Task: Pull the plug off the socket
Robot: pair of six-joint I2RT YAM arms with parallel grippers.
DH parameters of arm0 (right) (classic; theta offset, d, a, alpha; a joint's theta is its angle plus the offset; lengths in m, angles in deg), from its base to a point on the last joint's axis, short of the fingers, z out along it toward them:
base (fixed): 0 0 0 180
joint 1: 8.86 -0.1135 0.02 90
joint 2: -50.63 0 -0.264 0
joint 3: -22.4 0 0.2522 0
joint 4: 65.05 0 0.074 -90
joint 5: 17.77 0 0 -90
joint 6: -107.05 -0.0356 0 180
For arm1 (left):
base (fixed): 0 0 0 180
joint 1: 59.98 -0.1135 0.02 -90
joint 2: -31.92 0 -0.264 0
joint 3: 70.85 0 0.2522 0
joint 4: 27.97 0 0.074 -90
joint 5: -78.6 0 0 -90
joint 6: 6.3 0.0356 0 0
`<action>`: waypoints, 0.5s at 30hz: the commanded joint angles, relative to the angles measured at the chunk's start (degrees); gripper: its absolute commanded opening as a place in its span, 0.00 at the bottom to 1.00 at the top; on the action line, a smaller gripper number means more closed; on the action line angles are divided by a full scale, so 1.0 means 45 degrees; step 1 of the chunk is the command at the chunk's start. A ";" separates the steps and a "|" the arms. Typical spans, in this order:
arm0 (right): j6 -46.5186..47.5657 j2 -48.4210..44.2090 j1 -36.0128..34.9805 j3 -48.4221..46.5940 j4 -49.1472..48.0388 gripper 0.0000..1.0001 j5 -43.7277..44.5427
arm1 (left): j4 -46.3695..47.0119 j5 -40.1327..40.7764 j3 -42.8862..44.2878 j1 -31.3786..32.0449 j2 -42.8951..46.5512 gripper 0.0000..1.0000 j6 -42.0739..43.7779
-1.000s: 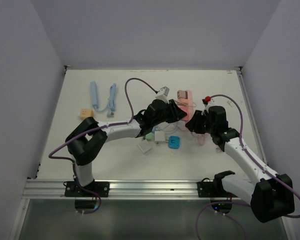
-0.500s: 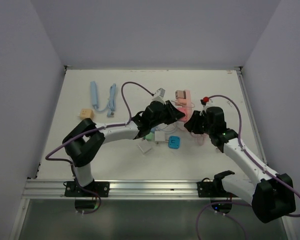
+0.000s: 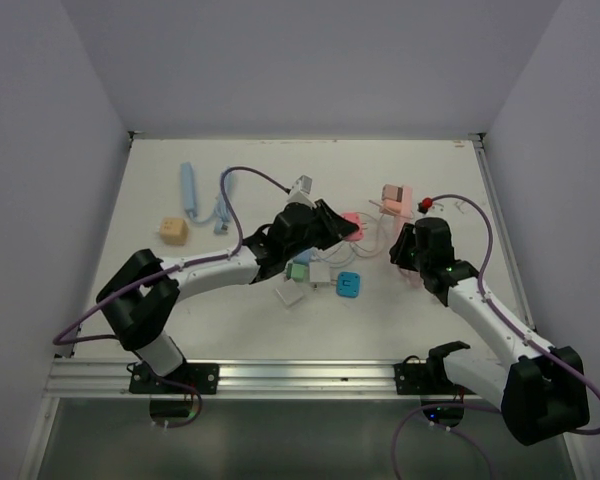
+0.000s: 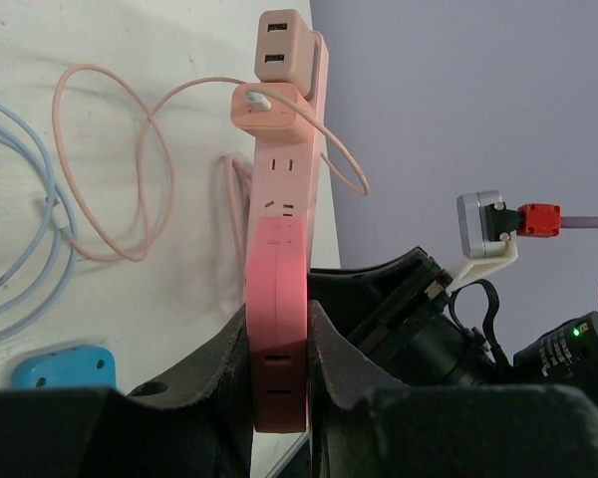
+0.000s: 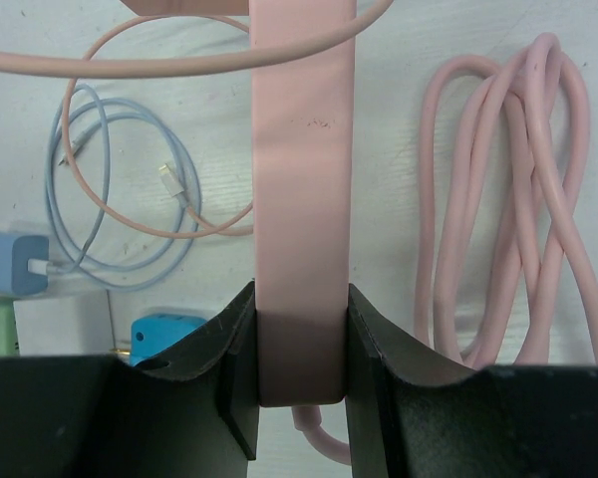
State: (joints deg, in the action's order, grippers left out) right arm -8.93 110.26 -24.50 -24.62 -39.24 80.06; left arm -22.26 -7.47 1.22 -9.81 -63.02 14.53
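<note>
The deeper pink plug (image 3: pixel 354 223) is hanging free of the pale pink socket strip. My left gripper should go on moving it away until it rests beside the blue adapter.
The socket is a pale pink power strip (image 3: pixel 394 199), lifted off the table. My right gripper (image 3: pixel 404 245) is shut on its cord end (image 5: pixel 301 179), jaws tight on both sides (image 5: pixel 301 349). My left gripper (image 3: pixel 342 224) is shut on a deeper pink plug (image 3: pixel 351 218), which stands apart from the strip. In the left wrist view the plug (image 4: pixel 277 289) sits clamped between the jaws (image 4: pixel 279 339), with the strip (image 4: pixel 284 169) beyond it. Two adapters, one brownish (image 4: pixel 280 45) and one pale pink (image 4: pixel 267 106), remain plugged in at the strip's far end.
The strip's coiled pink cord (image 5: pixel 518 199) lies under the right gripper. A blue adapter (image 3: pixel 349 285), a green one (image 3: pixel 299 270) and a white one (image 3: pixel 289 295) lie mid-table. A light blue strip (image 3: pixel 188 188), a blue cable (image 3: pixel 223 200) and a tan cube (image 3: pixel 172 230) lie left.
The left gripper closed on the plug and drew back to the left with it. The right gripper carried the strip to the right, so a gap has opened between plug and strip.
</note>
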 commanded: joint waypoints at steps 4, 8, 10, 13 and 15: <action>0.0011 -0.0518 0.0077 0.0026 -0.1467 0.00 -0.0430 | -0.0341 -0.0654 -0.1215 -0.1300 0.0999 0.00 0.0976; 0.0167 -0.0655 0.0135 0.0164 -0.2325 0.00 -0.1702 | 0.0225 -0.1749 -0.2796 -0.2768 0.1310 0.00 0.1675; 0.0225 -0.0635 0.0155 0.0125 -0.2444 0.00 -0.2326 | 0.0148 -0.1926 -0.2975 -0.3372 0.1351 0.00 0.2029; 0.0323 -0.0597 0.0155 0.0124 -0.2619 0.00 -0.2813 | 0.0186 -0.2258 -0.3229 -0.4115 0.1176 0.01 0.2615; 0.0343 -0.0558 0.0136 0.0124 -0.2601 0.00 -0.2971 | 0.0284 -0.2550 -0.3249 -0.4468 0.0942 0.02 0.3006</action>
State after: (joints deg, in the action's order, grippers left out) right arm -8.36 109.41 -24.02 -23.11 -43.63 70.53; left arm -24.06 -15.61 -13.52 -28.08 -59.04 23.32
